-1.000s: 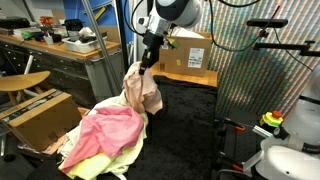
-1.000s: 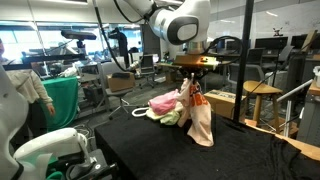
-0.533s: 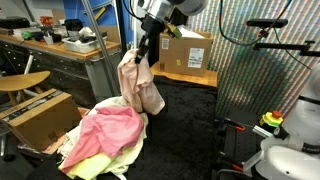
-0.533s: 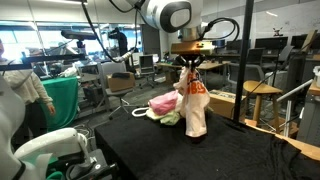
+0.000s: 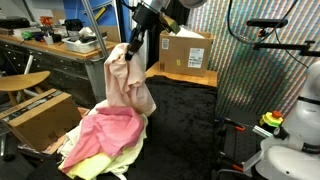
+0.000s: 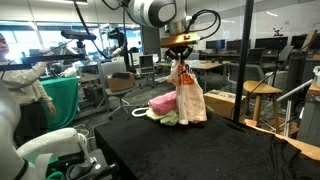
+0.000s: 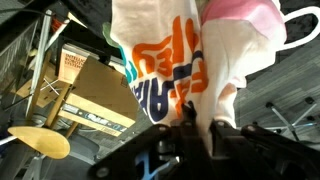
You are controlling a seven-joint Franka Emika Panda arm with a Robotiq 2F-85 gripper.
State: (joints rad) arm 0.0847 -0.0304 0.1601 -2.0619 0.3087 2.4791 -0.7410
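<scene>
The robot's gripper should keep going down, as the cream garment (image 5: 125, 82) hangs straight down to the pile of pink clothes (image 5: 108, 132), until the garment folds onto the pile, and then it should let go.
My gripper (image 5: 137, 44) is shut on the top of a cream cloth garment (image 5: 128, 85) with orange and blue lettering, and holds it up. It also shows in an exterior view (image 6: 186, 95), hanging under the gripper (image 6: 180, 55). In the wrist view the cloth (image 7: 190, 60) is pinched between the jaws (image 7: 190, 125). Below it lies a pile of pink and yellow-green clothes (image 5: 100, 140) on the dark table (image 5: 190, 130), also seen in an exterior view (image 6: 165, 108).
A cardboard box (image 5: 183, 52) stands behind the table and another (image 5: 40, 115) at the left. A wooden stool (image 5: 22, 82) and a cluttered workbench (image 5: 60, 45) are at the left. My own arm's white base (image 5: 290, 150) is at the right. A stool (image 6: 262, 95) stands beside the table.
The gripper has risen and moved left with the cream garment, its lower part still resting on the pile and table. The pile has not moved.
</scene>
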